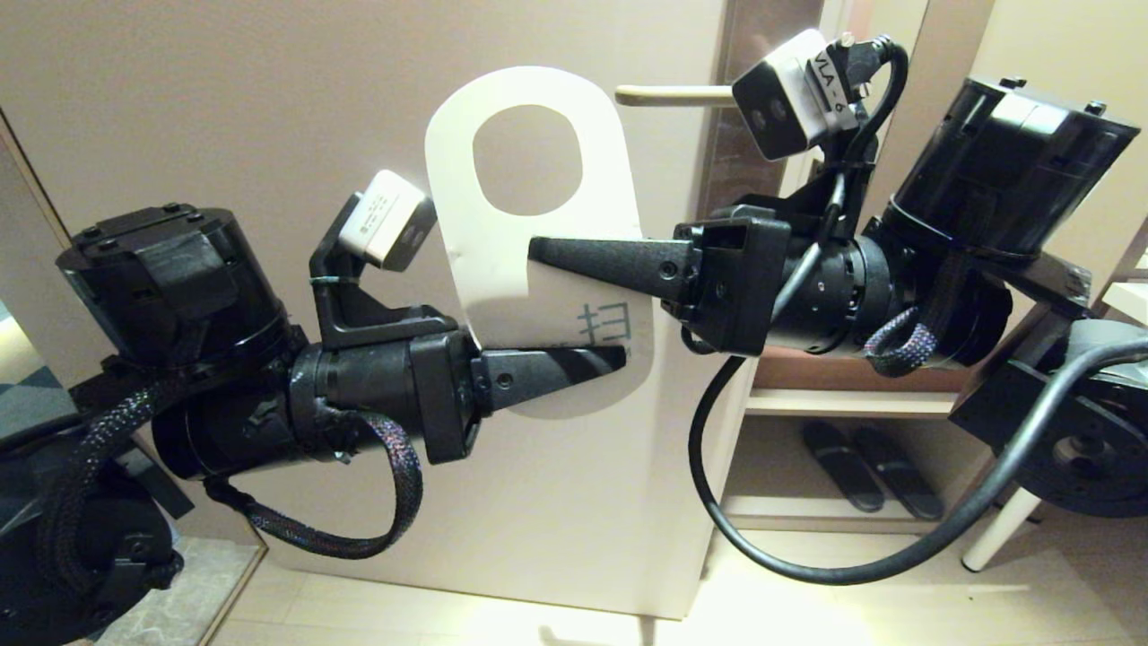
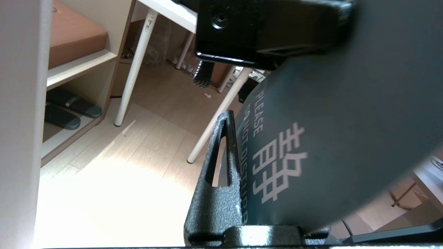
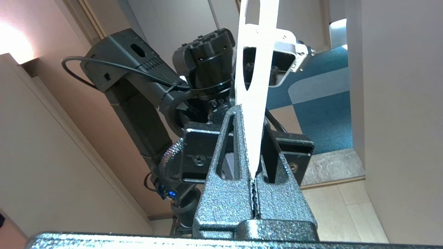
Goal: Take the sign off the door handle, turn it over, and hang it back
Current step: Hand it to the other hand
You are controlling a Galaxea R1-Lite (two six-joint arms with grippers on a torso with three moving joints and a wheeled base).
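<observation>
My right gripper should open and back away while I keep the sign (image 1: 549, 321) in my left gripper, because my right gripper still pins the sign's edge (image 1: 632, 206) and my left gripper already holds the sign.
The sign (image 1: 502, 269) hangs upright in the air in front of the cream door (image 1: 224, 108), its white face towards my head and its oval hole at the top. It is off the door handle (image 1: 668, 93), which sticks out just right of and level with the sign's top. My right gripper (image 1: 538, 251) is shut on the sign's right edge at mid-height; the right wrist view shows the sign edge-on (image 3: 254, 86) between the closed fingers (image 3: 225, 145). My left gripper (image 1: 614, 359) is shut on the sign's lower part. The left wrist view shows the blue-grey "PLEASE DO NOT DISTURB" face (image 2: 346, 121).
Right of the door stands an open shelf (image 1: 843, 404) with dark slippers (image 1: 865, 467) on its lowest level. A white table leg (image 1: 995, 529) stands at the far right. The right arm's black cable (image 1: 807, 565) loops down below the sign. Pale wood floor lies below.
</observation>
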